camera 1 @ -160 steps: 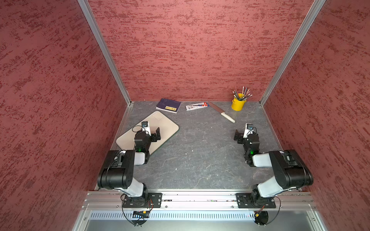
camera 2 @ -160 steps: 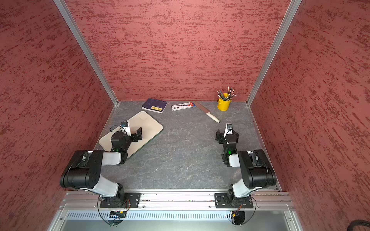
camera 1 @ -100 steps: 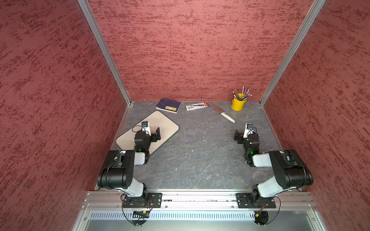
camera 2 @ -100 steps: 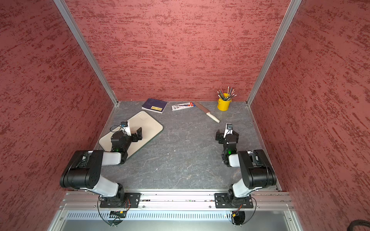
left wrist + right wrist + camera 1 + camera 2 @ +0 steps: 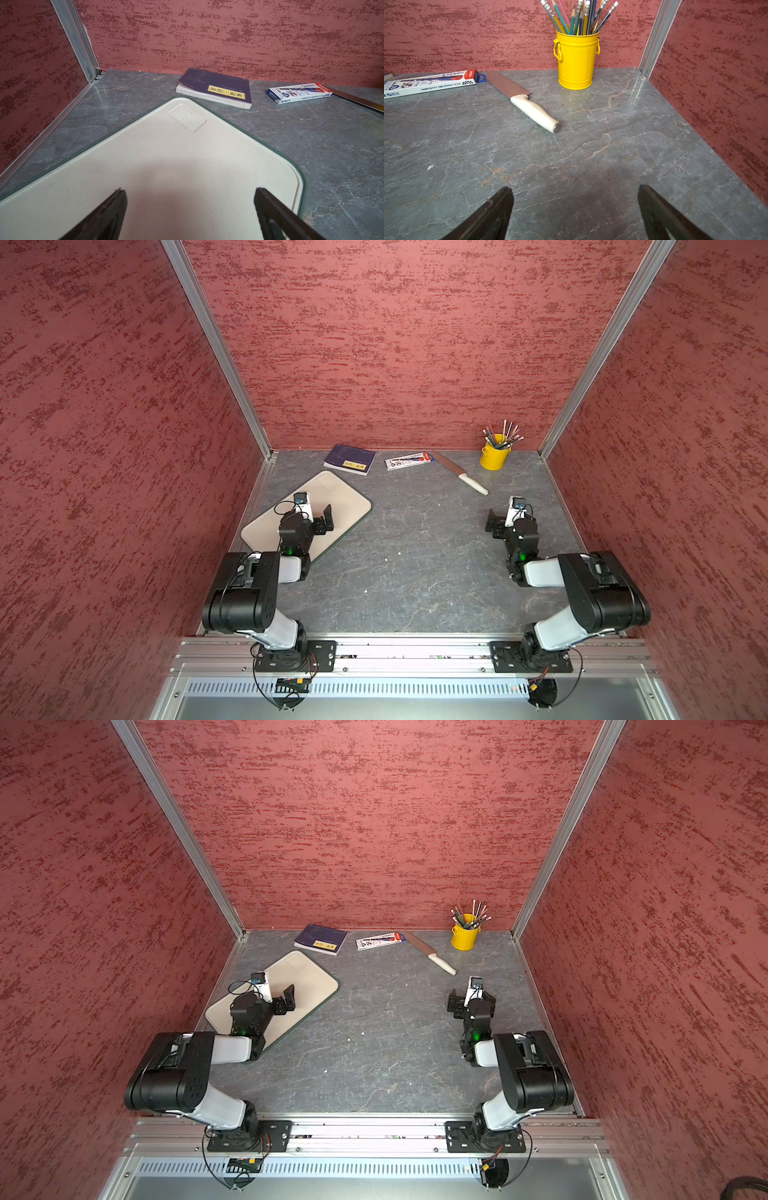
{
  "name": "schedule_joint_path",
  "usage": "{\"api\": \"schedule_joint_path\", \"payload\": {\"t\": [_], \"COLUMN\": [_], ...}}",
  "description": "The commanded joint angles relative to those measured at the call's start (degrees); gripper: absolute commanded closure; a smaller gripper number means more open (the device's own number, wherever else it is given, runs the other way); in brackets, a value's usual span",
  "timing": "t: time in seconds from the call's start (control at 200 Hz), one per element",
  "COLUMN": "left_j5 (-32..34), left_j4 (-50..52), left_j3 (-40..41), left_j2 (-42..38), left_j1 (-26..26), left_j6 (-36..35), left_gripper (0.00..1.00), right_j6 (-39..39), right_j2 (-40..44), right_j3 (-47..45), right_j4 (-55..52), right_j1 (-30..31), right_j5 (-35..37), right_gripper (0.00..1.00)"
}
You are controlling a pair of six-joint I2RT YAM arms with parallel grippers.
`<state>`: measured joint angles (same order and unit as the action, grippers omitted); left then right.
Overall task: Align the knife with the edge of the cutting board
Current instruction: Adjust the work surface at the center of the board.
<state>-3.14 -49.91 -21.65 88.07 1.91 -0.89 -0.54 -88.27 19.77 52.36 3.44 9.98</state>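
Observation:
Next, I leave the knife with my right gripper and first help my left gripper straighten the board (image 5: 363, 502), because the cutting board lies crooked (image 5: 337, 497), far from the knife.
The knife (image 5: 459, 472) lies flat on the grey table near the back wall, its blade toward the wall and its off-white handle (image 5: 533, 111) pointing to my right gripper. The beige cutting board (image 5: 340, 497) lies askew at the left, well apart from the knife. Over the board hovers my left gripper (image 5: 318, 516), open and empty; in the left wrist view its fingertips (image 5: 120, 199) frame bare board (image 5: 166, 166). Also open and empty, my right gripper (image 5: 510, 516) hangs over bare table, short of the handle. Both top views show the knife (image 5: 430, 955) and the board (image 5: 311, 977).
A dark blue book (image 5: 350, 459) lies behind the board's far corner. A white pencil box (image 5: 409, 460) lies at the back wall, touching or nearly touching the knife's tip. A yellow cup of pencils (image 5: 494, 456) stands in the back right corner. Red walls enclose three sides.

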Motion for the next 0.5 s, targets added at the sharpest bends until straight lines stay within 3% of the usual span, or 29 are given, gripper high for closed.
{"api": "schedule_joint_path", "payload": {"t": [0.0,0.075,0.18,0.25,0.291,0.361,0.391,0.416,0.491], "left_j5": [-0.7,-0.8,-0.8,-1.3,0.1,12.7,17.4,19.3,16.6], "left_j4": [-0.6,-0.6,-0.7,-0.6,-0.9,0.7,4.7,10.2,33.5], "left_j3": [-0.4,-0.3,-0.3,-0.4,-0.2,0.3,0.0,-0.8,-6.7], "left_j2": [-0.2,-0.2,-0.2,-0.2,-0.4,-4.2,-7.8,-11.0,-22.0], "left_j1": [0.2,0.3,0.3,0.5,0.2,-2.9,-4.7,-5.5,-4.7], "left_j6": [0.2,0.1,0.1,0.3,0.3,0.8,0.7,1.1,6.7], "left_gripper": [0.0,0.0,0.0,0.0,0.0,0.0,0.0,0.0,0.0], "right_j6": [-2.6,-1.7,6.7,17.3,27.9,43.8,42.6,37.3,26.1], "right_j2": [10.1,19.6,31.6,37.6,40.5,44.7,46.7,48.2,51.9], "right_j3": [0.3,1.5,4.9,7.1,8.1,9.2,9.5,8.9,7.2], "right_j4": [-3.7,-13.1,-29.5,-41.9,-51.9,-68.9,-72.3,-71.4,-68.5], "right_j1": [0.3,0.8,0.9,0.9,0.8,0.6,0.2,0.0,0.0], "right_j5": [-5.5,-5.6,0.1,9.9,17.8,27.1,25.8,22.5,9.4], "right_gripper": [0.02,0.02,0.02,0.02,0.02,0.01,0.02,0.02,0.02]}}
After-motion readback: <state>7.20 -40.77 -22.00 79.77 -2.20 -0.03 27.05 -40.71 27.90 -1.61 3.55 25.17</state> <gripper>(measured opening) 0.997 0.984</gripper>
